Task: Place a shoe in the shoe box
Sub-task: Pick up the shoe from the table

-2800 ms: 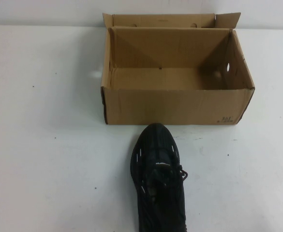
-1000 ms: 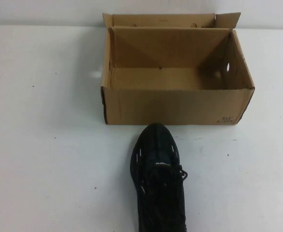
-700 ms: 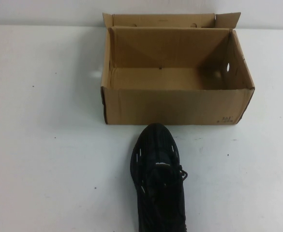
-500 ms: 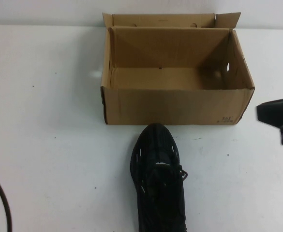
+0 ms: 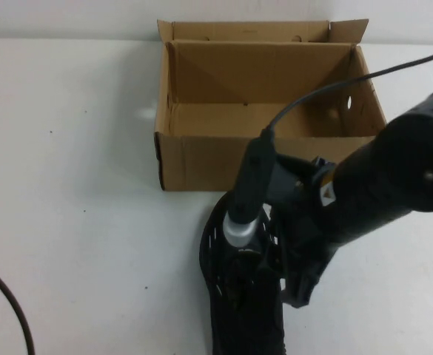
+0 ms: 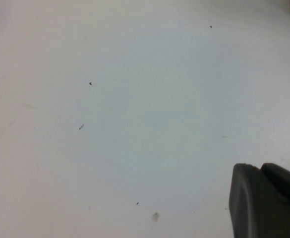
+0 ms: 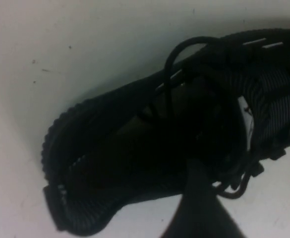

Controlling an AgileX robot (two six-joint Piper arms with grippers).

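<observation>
I expect the black shoe (image 5: 247,314) to reach along most of the shoe box's long side (image 5: 209,163) when I carry the shoe in sideways, because that side runs crosswise.
The black lace-up shoe (image 5: 227,296) lies on the white table, toe pointing at the near wall of the brown cardboard shoe box (image 5: 268,159), which stands open and empty. My right gripper (image 5: 286,285) hangs just above the shoe's laces and right side, hiding part of it. In the right wrist view the shoe (image 7: 135,148) fills the frame, and the right gripper (image 7: 251,198) is open: one finger (image 7: 199,198) sits over the shoe's opening, the other at the picture's edge. My left gripper (image 6: 261,171) hovers shut and empty over bare table; it does not show in the high view.
The right arm (image 5: 394,177) crosses in front of the box's right corner, with its cable (image 5: 253,177) rising over the box. A dark cable (image 5: 9,310) lies at the table's near left. The box flaps (image 5: 246,31) stand up at the far side.
The right arm has swept in from the right edge and now hangs over the shoe. A cable has appeared at the near left. The shoe and box have not moved.
</observation>
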